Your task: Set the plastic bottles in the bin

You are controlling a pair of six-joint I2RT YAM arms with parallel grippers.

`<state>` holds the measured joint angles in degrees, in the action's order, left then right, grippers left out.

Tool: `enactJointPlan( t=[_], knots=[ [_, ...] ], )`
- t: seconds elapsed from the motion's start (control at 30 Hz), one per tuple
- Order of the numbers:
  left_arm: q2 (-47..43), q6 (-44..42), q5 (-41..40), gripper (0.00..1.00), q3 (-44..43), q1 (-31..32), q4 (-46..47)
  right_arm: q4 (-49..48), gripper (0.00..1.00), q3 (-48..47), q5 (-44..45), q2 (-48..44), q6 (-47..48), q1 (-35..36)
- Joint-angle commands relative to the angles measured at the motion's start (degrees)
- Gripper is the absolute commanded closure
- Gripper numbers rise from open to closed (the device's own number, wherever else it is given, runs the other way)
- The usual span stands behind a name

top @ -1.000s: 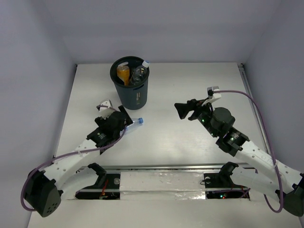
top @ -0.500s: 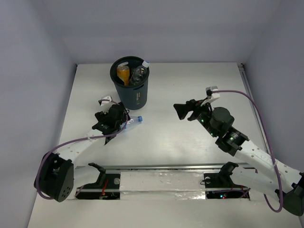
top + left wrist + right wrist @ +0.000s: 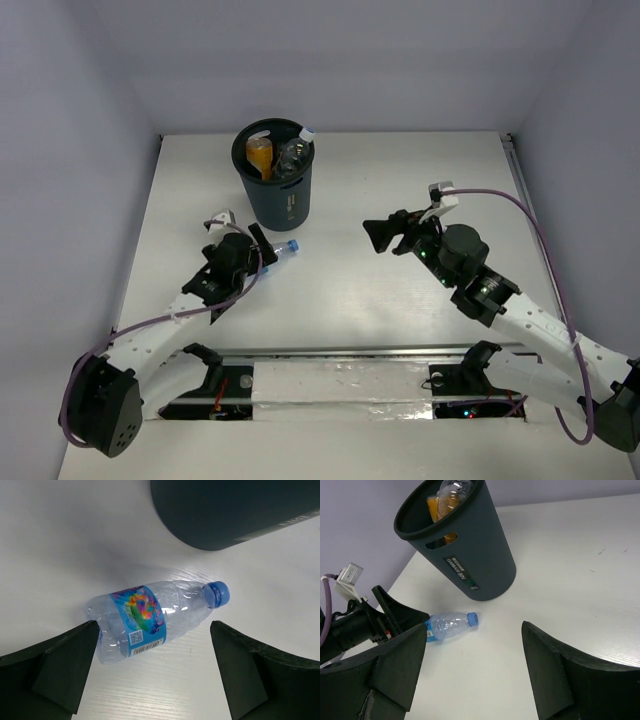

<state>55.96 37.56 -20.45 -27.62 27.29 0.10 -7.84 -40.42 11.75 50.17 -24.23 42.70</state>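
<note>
The bottle lies at a slant across my left gripper's fingers, with its base point(image 3: 103, 639) by one finger. I should turn my left gripper until its fingers are on either side of the blue label point(image 3: 140, 618).
A small clear plastic bottle point(image 3: 280, 251) with a blue label and blue cap lies on its side on the white table, just in front of the dark grey bin point(image 3: 283, 200). It also shows in the left wrist view point(image 3: 150, 617) and the right wrist view point(image 3: 449, 626). My left gripper point(image 3: 255, 258) is open and hovers over the bottle's base end, with the bottle lying between and ahead of the jaws point(image 3: 153, 632). My right gripper point(image 3: 381, 235) is open and empty, well right of the bin, facing it point(image 3: 474, 635). The bin holds an orange bottle point(image 3: 260, 156) and a clear bottle point(image 3: 290, 155).
The bin point(image 3: 480, 555) stands at the table's far left-centre, with a slot handle and a small sticker facing the arms. Purple cables trail from both wrists. The table's back and side walls enclose the workspace.
My left arm has shifted its pose above the bottle. The bottle's cap end has turned slightly toward the bin. My right gripper has crept a little to the left.
</note>
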Motion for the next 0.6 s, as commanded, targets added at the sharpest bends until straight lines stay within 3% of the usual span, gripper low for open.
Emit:
enactJointPlan(
  t=[0.0, 0.3, 0.57],
  knots=[
    [-2.43, 1.72, 3.47, 0.07, 1.33, 1.36, 1.13, -1.31, 0.19, -1.76, -0.50, 0.01, 0.67, -0.42],
    [-2.52, 2.87, 2.09, 0.10, -4.01, 12.43, -1.49, -1.04, 0.18, -2.03, -0.15, 0.98, 0.76, -0.42],
    [-4.38, 0.24, -3.10, 0.08, -8.68, 14.28, -5.63, -1.13, 0.13, -2.29, -0.59, 1.68, 0.67, -0.42]
  ],
)
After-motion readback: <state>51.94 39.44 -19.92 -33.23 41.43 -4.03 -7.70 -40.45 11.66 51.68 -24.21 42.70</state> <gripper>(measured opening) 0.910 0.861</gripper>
